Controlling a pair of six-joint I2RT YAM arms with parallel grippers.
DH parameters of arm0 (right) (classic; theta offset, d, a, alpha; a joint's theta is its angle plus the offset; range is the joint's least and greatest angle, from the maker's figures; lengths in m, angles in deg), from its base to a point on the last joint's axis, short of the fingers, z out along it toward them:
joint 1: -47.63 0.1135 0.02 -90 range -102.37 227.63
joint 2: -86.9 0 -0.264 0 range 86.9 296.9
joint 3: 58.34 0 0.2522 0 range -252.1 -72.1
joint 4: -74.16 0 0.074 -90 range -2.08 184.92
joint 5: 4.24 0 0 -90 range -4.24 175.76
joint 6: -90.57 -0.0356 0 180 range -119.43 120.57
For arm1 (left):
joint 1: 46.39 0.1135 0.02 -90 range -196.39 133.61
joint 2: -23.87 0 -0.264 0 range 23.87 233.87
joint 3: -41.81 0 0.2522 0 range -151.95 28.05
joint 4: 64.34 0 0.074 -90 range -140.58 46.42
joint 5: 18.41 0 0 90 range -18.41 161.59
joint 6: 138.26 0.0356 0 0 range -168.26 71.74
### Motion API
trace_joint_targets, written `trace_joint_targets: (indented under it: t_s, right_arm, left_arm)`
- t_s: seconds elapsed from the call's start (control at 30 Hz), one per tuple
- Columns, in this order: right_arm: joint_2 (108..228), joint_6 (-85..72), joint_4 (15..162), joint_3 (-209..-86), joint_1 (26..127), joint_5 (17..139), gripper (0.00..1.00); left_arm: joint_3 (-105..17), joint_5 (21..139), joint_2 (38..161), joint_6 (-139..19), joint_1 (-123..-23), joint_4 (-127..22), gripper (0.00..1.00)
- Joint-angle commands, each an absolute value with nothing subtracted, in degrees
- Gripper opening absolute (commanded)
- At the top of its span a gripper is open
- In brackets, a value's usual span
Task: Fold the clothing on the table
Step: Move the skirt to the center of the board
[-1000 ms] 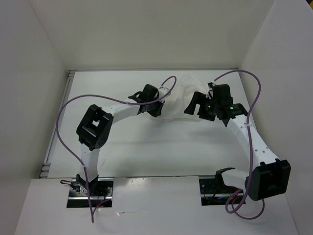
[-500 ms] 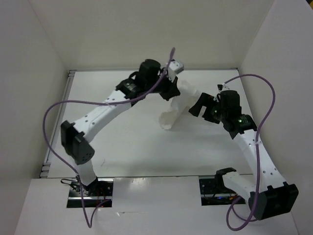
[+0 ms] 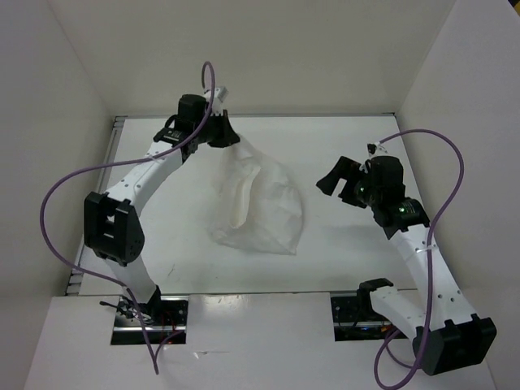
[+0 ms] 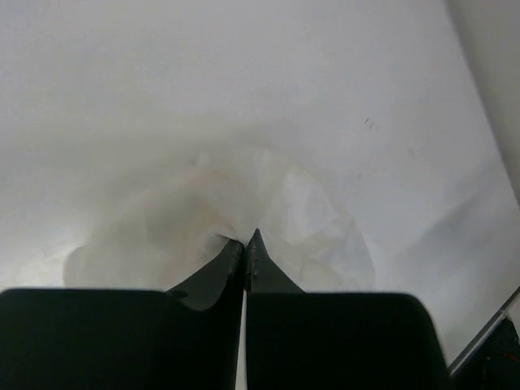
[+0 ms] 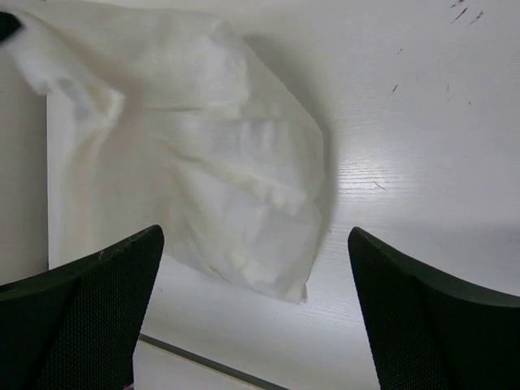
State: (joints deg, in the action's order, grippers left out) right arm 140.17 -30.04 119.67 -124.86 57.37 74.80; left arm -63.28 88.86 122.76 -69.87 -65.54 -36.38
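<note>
My left gripper should swing the white clothing toward my right gripper and then pull it back flat, because the clothing trails from my left gripper in creased folds (image 3: 248,195).
The white clothing (image 3: 264,207) lies spread on the table (image 3: 187,260), with one corner drawn up toward the far left. My left gripper (image 3: 223,136) is shut on that corner. In the left wrist view the jaws (image 4: 245,240) meet with a pinch of the clothing (image 4: 244,187) between their tips, and the rest of the fabric hangs beyond them. My right gripper (image 3: 335,175) stands open to the right of the clothing, apart from it. In the right wrist view the gripper (image 5: 253,236) has wide black fingers (image 5: 97,284) that frame the creased clothing (image 5: 203,162) below.
White upright walls (image 3: 65,122) close in the table on the left, back and right. A thin metal edge rail (image 3: 96,203) runs along the left side. Purple cables (image 3: 57,195) loop beside both arms. The arm bases (image 3: 150,317) sit at the near edge.
My left gripper shut on the clothing, then swung back and to the left with it, spreading the fabric out. My right gripper drew away to the right, still open.
</note>
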Motion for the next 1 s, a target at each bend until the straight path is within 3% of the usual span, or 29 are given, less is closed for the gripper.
trace_joint_targets:
  t_s: [0.0, 0.3, 0.6, 0.73, 0.97]
  right_arm:
    - [136.56, -30.8, 118.16, -124.22, 56.6, 76.09, 0.99]
    - [132.87, -31.86, 119.21, -123.08, 56.6, 76.62, 1.0]
    - [132.34, -32.92, 119.22, -121.94, 56.6, 75.57, 1.0]
    - [132.34, -32.92, 119.21, -121.94, 56.6, 75.57, 1.0]
    - [132.86, -32.39, 118.69, -121.94, 56.07, 74.51, 1.0]
  left_arm:
    - [-63.26, 94.61, 121.87, -73.32, -64.84, -39.94, 0.0]
    - [-81.45, 104.8, 126.88, -72.16, -71.61, -36.42, 0.0]
    - [-91.48, 102.45, 120.83, -73.75, -71.0, -36.17, 0.0]
    - [-80.61, 97.1, 115.82, -74.28, -71.0, -39.4, 0.0]
    - [-46.43, 88.2, 107.98, -83.23, -66.7, -45.12, 0.0]
